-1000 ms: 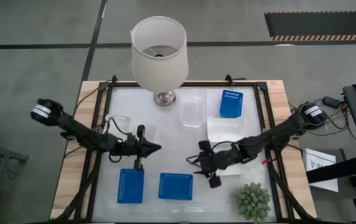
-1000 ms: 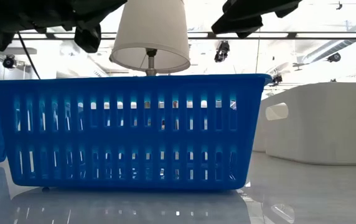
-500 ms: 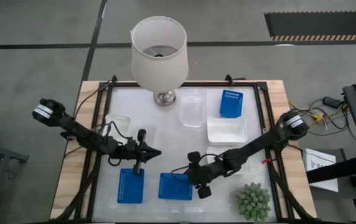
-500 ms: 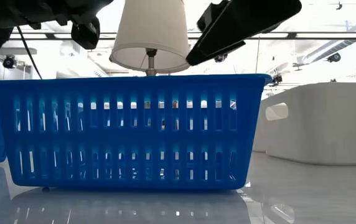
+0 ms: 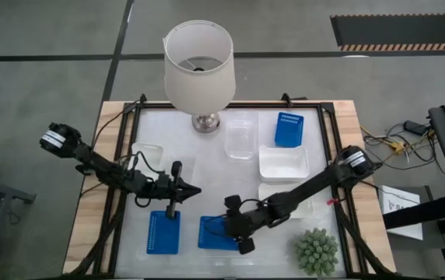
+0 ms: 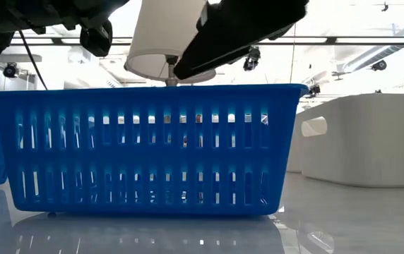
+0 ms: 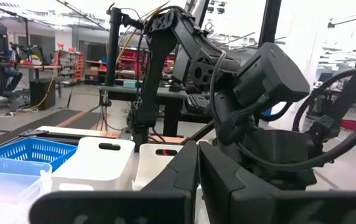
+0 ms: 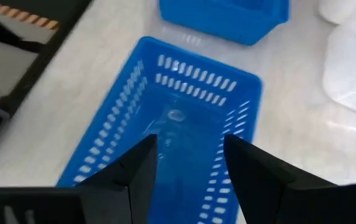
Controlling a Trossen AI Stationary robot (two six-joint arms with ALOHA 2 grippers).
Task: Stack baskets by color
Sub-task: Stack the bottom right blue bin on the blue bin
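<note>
My right gripper should move down and over to the near-middle blue basket's far rim [image 8: 254,124], as its open fingers are both still above the basket's inside. It should close once they are on both sides of that rim [image 5: 212,218].
Three blue baskets show in the high view: one at the near left [image 5: 163,232], one at the near middle [image 5: 216,233] and one at the far right [image 5: 289,129]. White baskets [image 5: 283,162] rest flat right of centre, and a clear one [image 5: 240,136] lies by the lamp. My right gripper [image 5: 226,225] hangs open above the near-middle blue basket [image 8: 172,124], its fingers [image 8: 137,168] apart and touching nothing. To the left of centre my left gripper [image 5: 195,189] is shut and holds nothing; its closed fingers [image 7: 196,180] point across the table.
A lamp with a white shade [image 5: 198,62] stands at the far middle. A spiky green plant [image 5: 317,250] sits at the near right corner. Another clear basket [image 5: 146,152] lies at the left. A black frame [image 5: 333,155] borders the white mat.
My right gripper has travelled toward the table's left and near edge and sunk a little, from beside the white baskets to above the near-middle blue basket. It has stayed open. The baskets have not moved.
</note>
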